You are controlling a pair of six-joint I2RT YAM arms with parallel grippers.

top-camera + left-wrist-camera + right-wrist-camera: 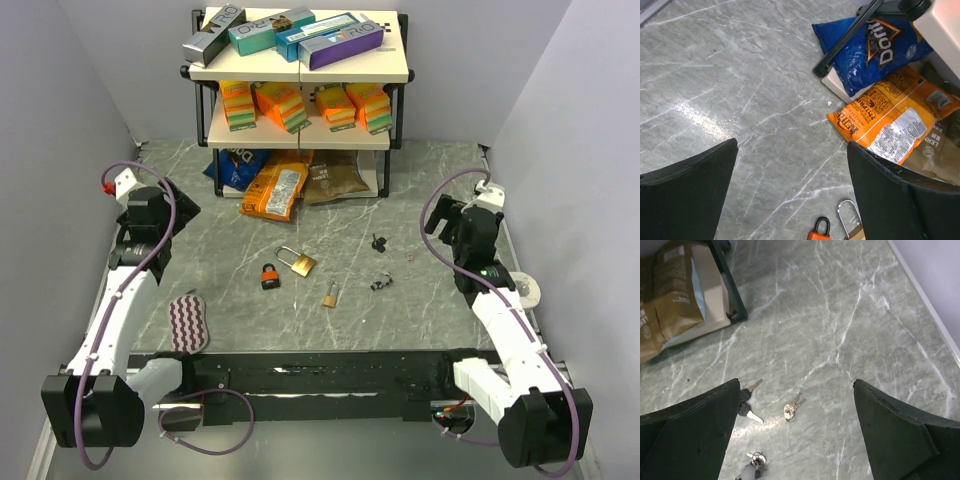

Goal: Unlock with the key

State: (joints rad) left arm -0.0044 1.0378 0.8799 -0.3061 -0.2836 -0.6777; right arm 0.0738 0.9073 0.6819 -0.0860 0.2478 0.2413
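Observation:
The key ring lies clear of the black-headed keys. My right gripper stays open and next goes toward the ring until its fingers are on both sides of the grey fob.
Three padlocks lie mid-table: an orange-and-black one, a large brass one and a small brass one. To their right lie a pair of black-headed keys and a key ring with a grey fob. My left gripper is open and empty at the far left; its wrist view shows the orange padlock and the brass padlock's shackle at the bottom edge. My right gripper is open and empty at the right, above the black-headed keys, a small silver key pair and the fob ring.
A three-tier shelf rack with boxes and sponges stands at the back. A blue chip bag, an orange bag and a brown bag lie at its foot. A striped cloth lies front left, a tape roll at the right.

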